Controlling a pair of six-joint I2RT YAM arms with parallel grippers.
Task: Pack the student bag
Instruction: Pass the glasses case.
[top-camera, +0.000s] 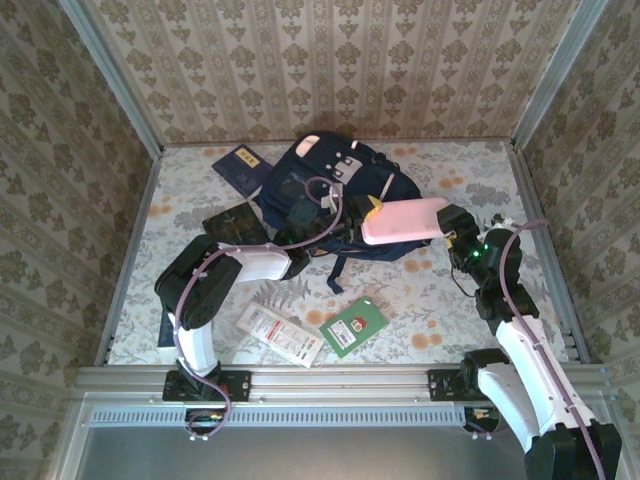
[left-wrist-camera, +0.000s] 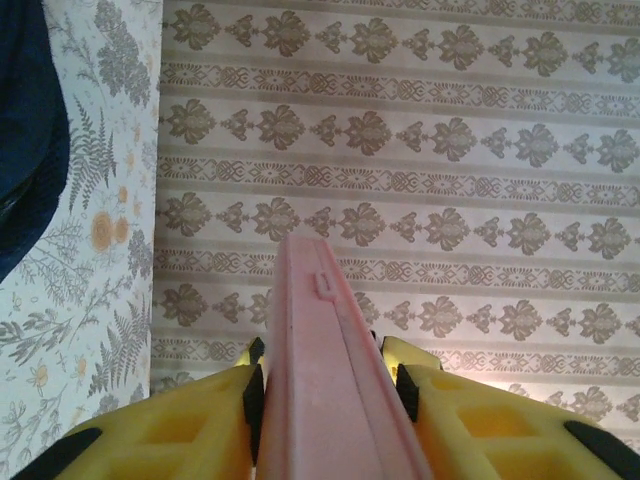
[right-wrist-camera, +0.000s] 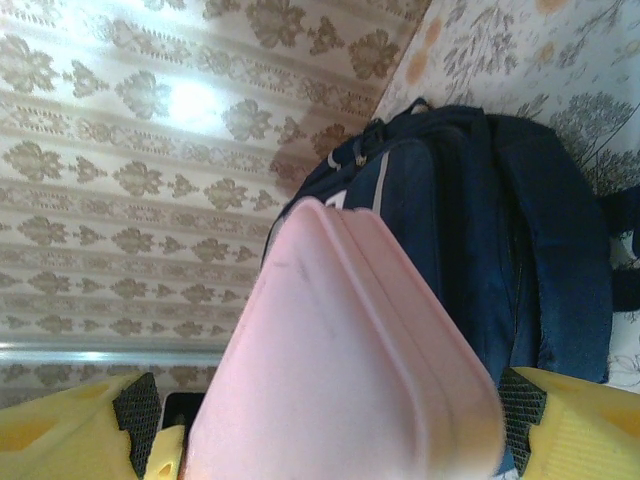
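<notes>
My right gripper should take the pink case before my left gripper lifts the bag's trim, because my left gripper is holding the case while the bag lies flat.
The student bag, navy with pale trim, lies at the back middle of the table. A pink hard case hangs level over the bag's right side. My left gripper is shut on the case's left end; in the left wrist view both pads of the gripper press the case. My right gripper stands at the case's right end. In the right wrist view this gripper is open, with a gap between each pad and the case. The bag lies beyond it.
A dark blue book lies left of the bag, with a black flat item nearer. A white packet and a green booklet lie near the front edge. Patterned walls close in three sides.
</notes>
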